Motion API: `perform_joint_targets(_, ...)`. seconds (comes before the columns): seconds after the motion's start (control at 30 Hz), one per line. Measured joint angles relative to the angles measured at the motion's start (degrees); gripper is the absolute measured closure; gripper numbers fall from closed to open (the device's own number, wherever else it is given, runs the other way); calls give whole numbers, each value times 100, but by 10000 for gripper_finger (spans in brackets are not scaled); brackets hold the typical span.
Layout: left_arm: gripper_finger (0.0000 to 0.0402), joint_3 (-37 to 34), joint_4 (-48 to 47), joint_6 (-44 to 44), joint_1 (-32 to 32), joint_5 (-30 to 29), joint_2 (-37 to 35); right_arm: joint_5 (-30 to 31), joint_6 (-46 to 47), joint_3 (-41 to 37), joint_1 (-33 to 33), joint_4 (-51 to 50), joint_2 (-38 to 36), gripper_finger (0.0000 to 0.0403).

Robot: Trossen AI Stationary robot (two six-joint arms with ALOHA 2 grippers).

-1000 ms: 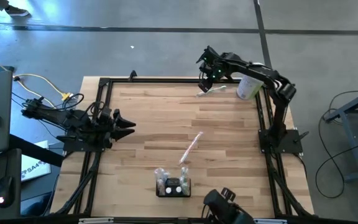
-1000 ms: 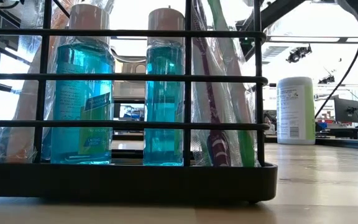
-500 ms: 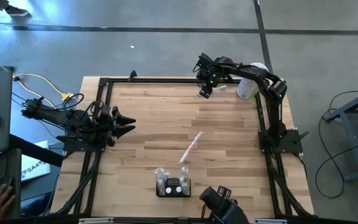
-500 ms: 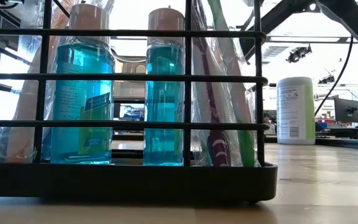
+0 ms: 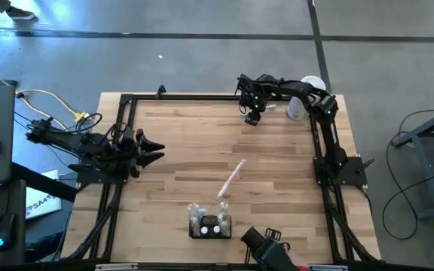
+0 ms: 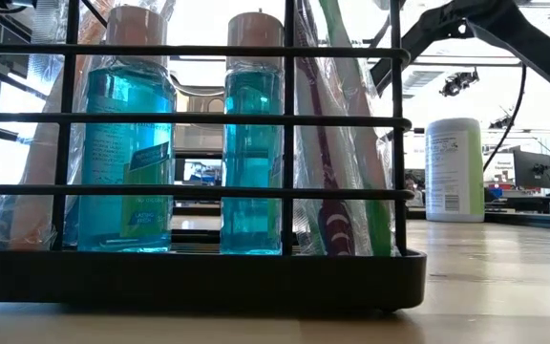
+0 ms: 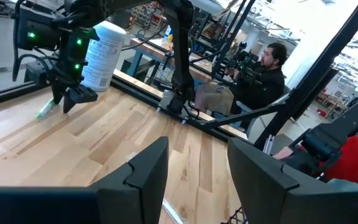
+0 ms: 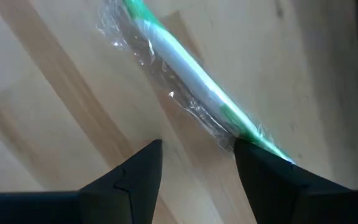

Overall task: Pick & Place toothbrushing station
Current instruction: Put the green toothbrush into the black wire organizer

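Next, I shift my right gripper to straddle the toothbrush's white handle (image 8: 211,94) before closing, as the green toothbrush's near end (image 8: 253,132) runs under one finger, outside the finger gap.
The toothbrushing station (image 5: 210,225), a black wire holder with two blue mouthwash bottles and wrapped toothbrushes, stands near the table's front edge and fills the low view (image 6: 189,277). A wrapped green-and-white toothbrush (image 8: 179,68) lies flat on the table near the far edge. My right gripper (image 5: 252,117) is open just above it, fingers pointing down, one fingertip (image 8: 247,155) at the brush's side. A wrapped pink toothbrush (image 5: 232,178) lies at mid-table. My left gripper (image 5: 155,150) waits open and empty at the left edge. My right gripper is open over the green toothbrush, coming from above. One fingertip (image 8: 244,152) stands at the wrapper's edge (image 8: 225,127). I cannot tell whether it touches. The brush lies flat on the table.
A tall white cylindrical container (image 5: 301,105) stands at the far right corner, just beside my right arm; it also shows in the low view (image 6: 454,170). A black frame (image 5: 126,102) runs round the table. A person (image 7: 267,71) sits beyond the table.
My right gripper has come down from above the far edge toward the table and a little toward the near edge, ending over the green toothbrush. Its arm has folded lower. The station and both toothbrushes have stayed in place.
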Motion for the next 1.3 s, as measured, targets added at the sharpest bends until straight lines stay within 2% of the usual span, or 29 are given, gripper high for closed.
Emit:
perform_joint_targets(0.2, 236, 0, 6, -1, -10, 37, 0, -90, -2, 29, -1, -171, 186, 209)
perform_joint_targets(0.33, 236, 0, 53, -24, -11, 39, 0, -210, -4, 22, 17, -385, 228, 232)
perform_joint_targets(0.47, 236, 0, 52, -24, -11, 40, -2, -304, 13, 10, 44, -621, 238, 288)
perform_joint_targets(0.63, 236, 0, 47, -30, -9, 110, 18, -396, 173, 0, 88, -934, 252, 384)
perform_joint_targets(0.67, 236, 0, 48, -40, -11, 159, 20, -394, 196, -2, 117, -963, 252, 391)
perform_joint_targets(1.0, 236, 0, -3, -323, -11, 532, 62, -450, 298, -39, 466, -982, 43, 373)
perform_joint_targets(1.3, 236, 0, -46, -326, -11, 554, 76, -562, 339, -31, 597, -1037, -29, 306)
